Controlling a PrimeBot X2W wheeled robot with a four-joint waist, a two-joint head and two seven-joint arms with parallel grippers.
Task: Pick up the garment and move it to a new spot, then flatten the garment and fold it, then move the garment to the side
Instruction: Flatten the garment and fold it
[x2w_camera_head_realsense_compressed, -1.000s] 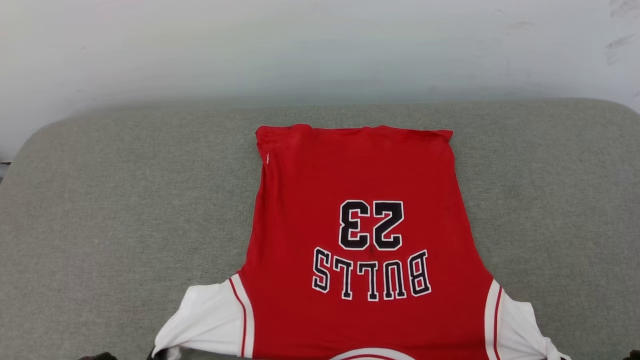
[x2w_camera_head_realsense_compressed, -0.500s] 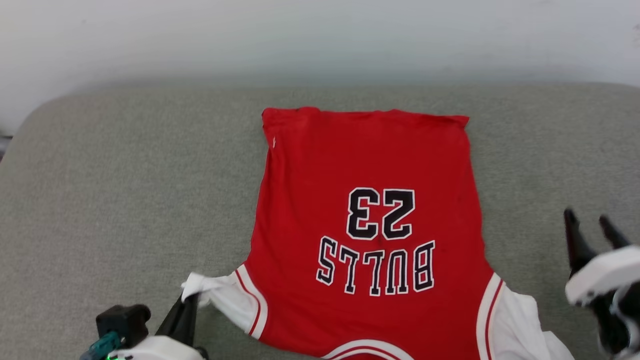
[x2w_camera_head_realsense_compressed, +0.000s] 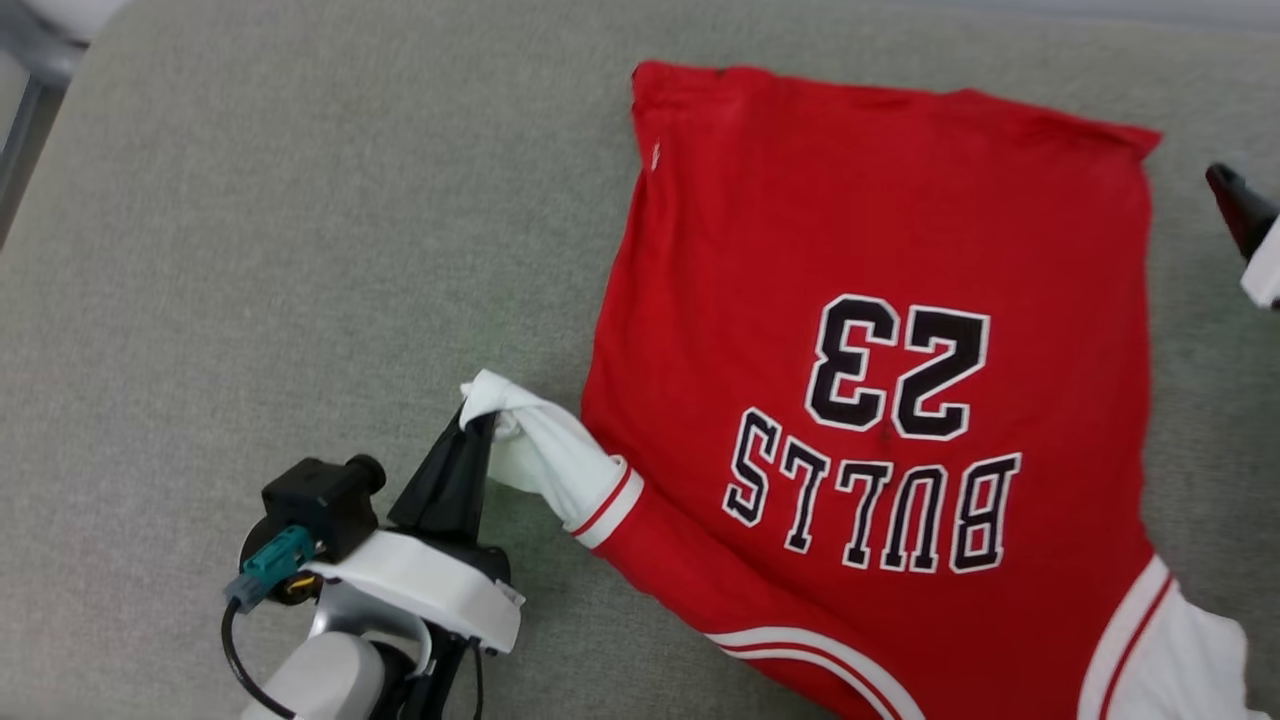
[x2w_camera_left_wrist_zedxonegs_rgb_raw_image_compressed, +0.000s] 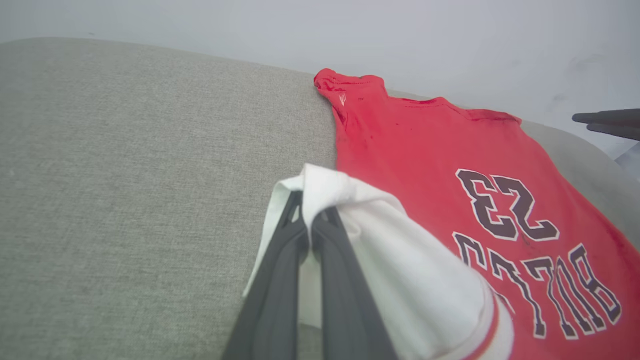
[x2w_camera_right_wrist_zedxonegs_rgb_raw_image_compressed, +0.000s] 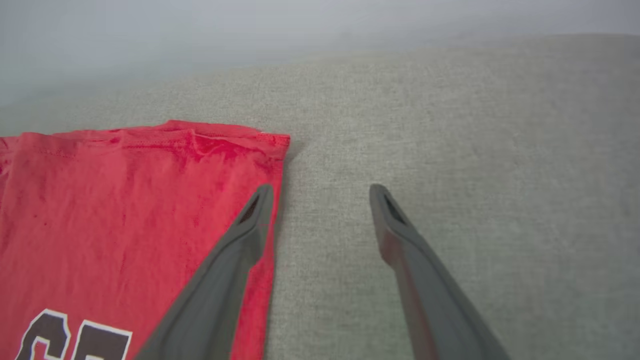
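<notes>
The white sleeve and hem corner are both on one side edge (x2w_camera_head_realsense_compressed: 614, 282), so the garment (x2w_camera_head_realsense_compressed: 888, 240) will hang from that edge and land with its lettering down when I lift it and lay it.
The garment (x2w_camera_head_realsense_compressed: 880, 300) is a red jersey T-shirt with black "BULLS 23" lettering, lying face up on the grey cushion with its hem far from me. My left gripper (x2w_camera_head_realsense_compressed: 475, 425) is shut on the bunched white sleeve (x2w_camera_head_realsense_compressed: 545, 455), which is lifted and pulled in toward the body; the left wrist view shows the sleeve (x2w_camera_left_wrist_zedxonegs_rgb_raw_image_compressed: 390, 260) draped over the closed fingers (x2w_camera_left_wrist_zedxonegs_rgb_raw_image_compressed: 280, 270). The other white sleeve (x2w_camera_head_realsense_compressed: 1170, 660) lies at the lower right. My right gripper (x2w_camera_right_wrist_zedxonegs_rgb_raw_image_compressed: 320, 192) stands open with nothing in it, just off the hem corner (x2w_camera_right_wrist_zedxonegs_rgb_raw_image_compressed: 272, 142); one dark fingertip (x2w_camera_head_realsense_compressed: 1235, 200) shows at the head view's right edge.
The grey fabric cushion (x2w_camera_head_realsense_compressed: 250, 250) spreads wide to the left of the garment. A pale wall (x2w_camera_left_wrist_zedxonegs_rgb_raw_image_compressed: 350, 30) rises behind its far edge. A bit of floor and a pale object (x2w_camera_head_realsense_compressed: 30, 60) show at the top left corner.
The camera has tilted down and turned. My left gripper has lifted the white sleeve and drawn it inward. The right gripper has let go, opened and moved up beside the hem.
</notes>
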